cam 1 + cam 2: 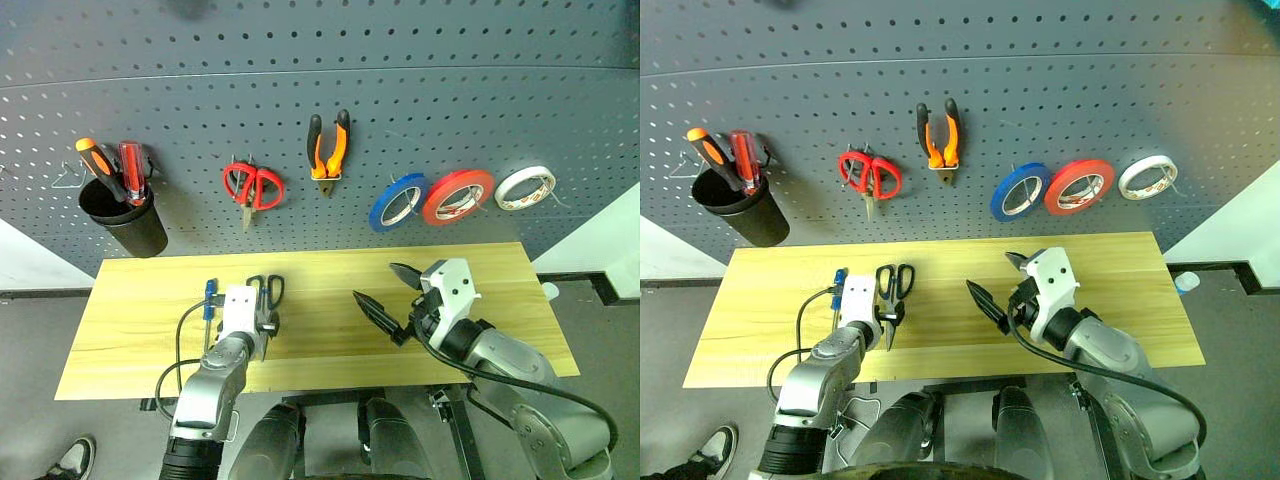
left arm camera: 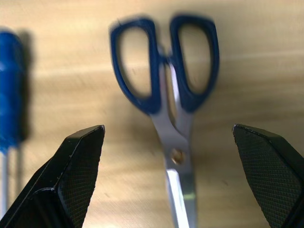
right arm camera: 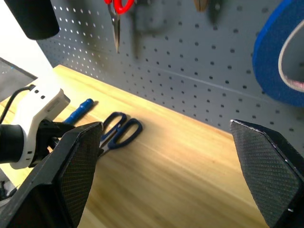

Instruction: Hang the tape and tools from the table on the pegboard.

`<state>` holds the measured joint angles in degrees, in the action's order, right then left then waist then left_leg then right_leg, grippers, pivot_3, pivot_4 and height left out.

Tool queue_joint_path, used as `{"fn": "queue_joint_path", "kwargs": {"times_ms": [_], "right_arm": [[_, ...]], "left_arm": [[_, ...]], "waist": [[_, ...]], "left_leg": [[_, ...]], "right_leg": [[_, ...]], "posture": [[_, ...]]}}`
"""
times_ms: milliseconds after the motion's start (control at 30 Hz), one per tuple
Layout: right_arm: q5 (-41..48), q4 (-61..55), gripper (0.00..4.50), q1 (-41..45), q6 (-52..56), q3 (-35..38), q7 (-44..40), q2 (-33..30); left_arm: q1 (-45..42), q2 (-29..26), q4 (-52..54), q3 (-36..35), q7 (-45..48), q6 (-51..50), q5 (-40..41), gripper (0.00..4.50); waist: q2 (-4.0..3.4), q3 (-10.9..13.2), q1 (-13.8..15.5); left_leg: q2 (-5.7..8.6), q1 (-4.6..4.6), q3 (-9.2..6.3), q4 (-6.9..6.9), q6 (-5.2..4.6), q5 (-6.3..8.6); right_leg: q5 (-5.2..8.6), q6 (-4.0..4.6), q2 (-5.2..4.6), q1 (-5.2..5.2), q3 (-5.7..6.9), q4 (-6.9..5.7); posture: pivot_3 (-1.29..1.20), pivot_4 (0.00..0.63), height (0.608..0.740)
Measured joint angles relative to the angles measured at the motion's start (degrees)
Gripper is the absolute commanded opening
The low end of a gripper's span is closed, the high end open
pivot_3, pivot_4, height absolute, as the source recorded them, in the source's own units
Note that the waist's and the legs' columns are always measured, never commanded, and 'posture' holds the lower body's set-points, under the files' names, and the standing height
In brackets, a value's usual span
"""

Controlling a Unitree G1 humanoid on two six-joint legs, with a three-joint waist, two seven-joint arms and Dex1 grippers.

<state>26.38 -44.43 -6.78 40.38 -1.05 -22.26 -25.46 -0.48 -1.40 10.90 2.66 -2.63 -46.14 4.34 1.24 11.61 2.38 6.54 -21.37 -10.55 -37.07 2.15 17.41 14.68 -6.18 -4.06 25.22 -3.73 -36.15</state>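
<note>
The robot will find that the dark blue handles (image 1: 275, 291) fit in front of the red handles when it hangs the scissors, because hook prongs (image 1: 251, 160) still stick out there.
Steel scissors (image 1: 266, 292) with dark blue handles lie on the wooden table (image 1: 500, 290), and a small blue-handled screwdriver (image 1: 210, 297) lies just left of them. My left gripper (image 2: 167, 128) hovers open right over the scissors (image 2: 178, 154), one finger on each side of the blades. My right gripper (image 1: 375, 282) hangs open and empty above the table's middle. On the dark grey pegboard (image 1: 200, 110) hang the orange-and-black pliers (image 1: 329, 145) and the red-orange tape (image 1: 458, 196).
A black cup (image 1: 125, 225) holding an orange and a red screwdriver hangs at the board's left. Red-handled scissors (image 1: 252, 186) hang left of the pliers. A blue roll (image 1: 398, 200) and a white roll (image 1: 525, 187) flank the tape. A person's shoe (image 1: 70, 460) shows by the table's near left corner.
</note>
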Motion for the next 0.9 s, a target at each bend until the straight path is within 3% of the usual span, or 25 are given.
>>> {"fn": "queue_joint_path", "kwargs": {"times_ms": [500, 900], "right_arm": [[5.1, -5.2, 4.48, -7.7, 0.7, 6.1, -3.5, -6.4], [10.1, -8.7, 4.48, -11.8, 1.3, 11.7, -5.3, -10.0]], "left_arm": [[-7.2, 1.5, -8.6, -1.4, -1.9, -0.9, -2.3, 4.50], [-8.1, 2.9, -11.6, -1.6, -3.0, -0.7, -2.7, 4.50]], "waist": [[0.26, 0.3, -0.2], [0.42, 0.6, -0.2]], "left_leg": [[-0.01, 0.01, 0.07, -0.05, -0.05, 0.03], [-0.01, 0.01, 0.08, -0.07, -0.09, 0.05]], "right_leg": [[-0.02, -0.03, 0.00, -0.02, 0.00, 0.00], [-0.03, -0.04, -0.02, -0.04, 0.00, 0.00]], "posture": [[-0.05, 0.241, 0.739], [-0.07, 0.252, 0.739]]}}
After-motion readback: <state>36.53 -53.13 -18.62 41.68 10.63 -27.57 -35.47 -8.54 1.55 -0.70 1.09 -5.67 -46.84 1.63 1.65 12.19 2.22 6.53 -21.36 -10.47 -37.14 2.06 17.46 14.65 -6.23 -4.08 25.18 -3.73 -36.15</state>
